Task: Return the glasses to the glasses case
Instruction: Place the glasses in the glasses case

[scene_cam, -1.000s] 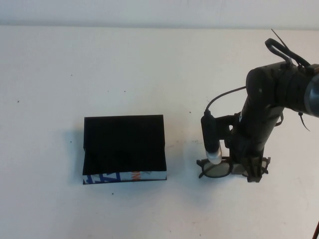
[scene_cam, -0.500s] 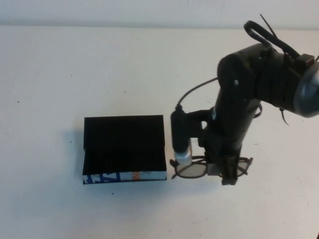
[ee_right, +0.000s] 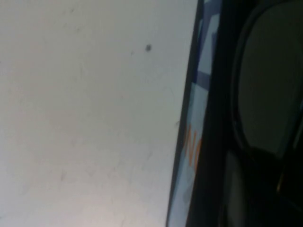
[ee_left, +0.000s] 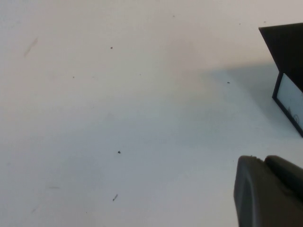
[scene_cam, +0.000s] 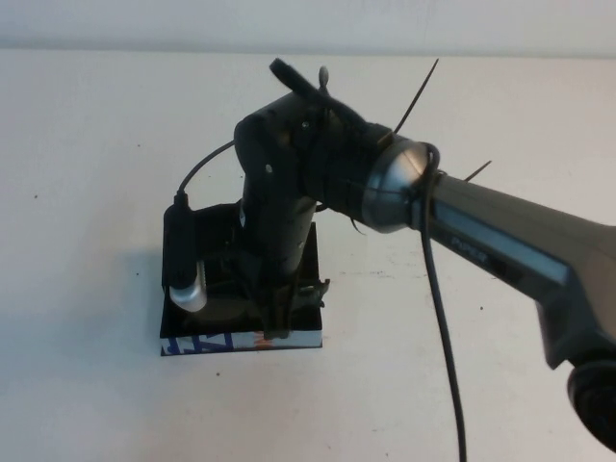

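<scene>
My right gripper should keep lowering the glasses until they rest inside the open case [scene_cam: 229,310] and then let go, because the glasses' lens [ee_right: 269,80] is behind the printed front edge.
The black glasses case [scene_cam: 212,342] lies open at the table's centre left, its white front edge with blue and orange print facing me. My right gripper [scene_cam: 274,313] is shut on the dark-framed glasses [scene_cam: 223,310] and holds them over the case's inside, just behind the front edge. In the right wrist view a lens [ee_right: 270,85] sits beside the printed edge [ee_right: 199,142]; the gripper [ee_right: 255,189] is dark there. My left gripper [ee_left: 270,194] is out of the high view; its wrist view shows it shut and empty above bare table, with a corner of the case [ee_left: 289,61] off to one side.
The right arm [scene_cam: 462,231] stretches across from the right and covers most of the case's lid. A black cable [scene_cam: 443,327] hangs from it. The white table [scene_cam: 96,144] lies around the case on all sides.
My right gripper has carried the glasses leftward from the table right of the case to over the open case. The case has not moved.
</scene>
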Controlling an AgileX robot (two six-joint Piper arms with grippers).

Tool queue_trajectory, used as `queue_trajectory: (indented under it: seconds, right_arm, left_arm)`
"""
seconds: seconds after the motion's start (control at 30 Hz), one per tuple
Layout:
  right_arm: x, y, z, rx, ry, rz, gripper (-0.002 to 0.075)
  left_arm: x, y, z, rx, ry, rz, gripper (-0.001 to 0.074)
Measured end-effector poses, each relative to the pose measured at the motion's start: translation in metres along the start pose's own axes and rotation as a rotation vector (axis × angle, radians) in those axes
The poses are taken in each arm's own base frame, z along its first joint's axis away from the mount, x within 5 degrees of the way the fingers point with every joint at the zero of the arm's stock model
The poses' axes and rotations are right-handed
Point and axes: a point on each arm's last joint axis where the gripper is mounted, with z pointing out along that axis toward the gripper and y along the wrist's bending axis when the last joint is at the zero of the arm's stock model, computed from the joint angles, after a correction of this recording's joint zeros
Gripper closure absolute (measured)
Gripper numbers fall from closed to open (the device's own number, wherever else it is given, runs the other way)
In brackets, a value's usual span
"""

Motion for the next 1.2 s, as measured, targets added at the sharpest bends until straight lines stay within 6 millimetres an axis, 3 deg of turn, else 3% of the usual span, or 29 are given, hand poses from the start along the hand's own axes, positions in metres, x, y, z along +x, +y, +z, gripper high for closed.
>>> queue_trajectory:
  seconds: [0.63,1.2]
  right_arm:
    - [-0.008,-0.011,0.032,-0.029,-0.001,0.016,0.0671]
    - [-0.014,-0.01,0.036,-0.039,-0.02,0.056,0.0672]
  left_arm:
    - [0.0,0.0,0.0,0.0,0.0,0.0,0.0738]
    - [0.0,0.0,0.0,0.0,0.0,0.0,0.0738]
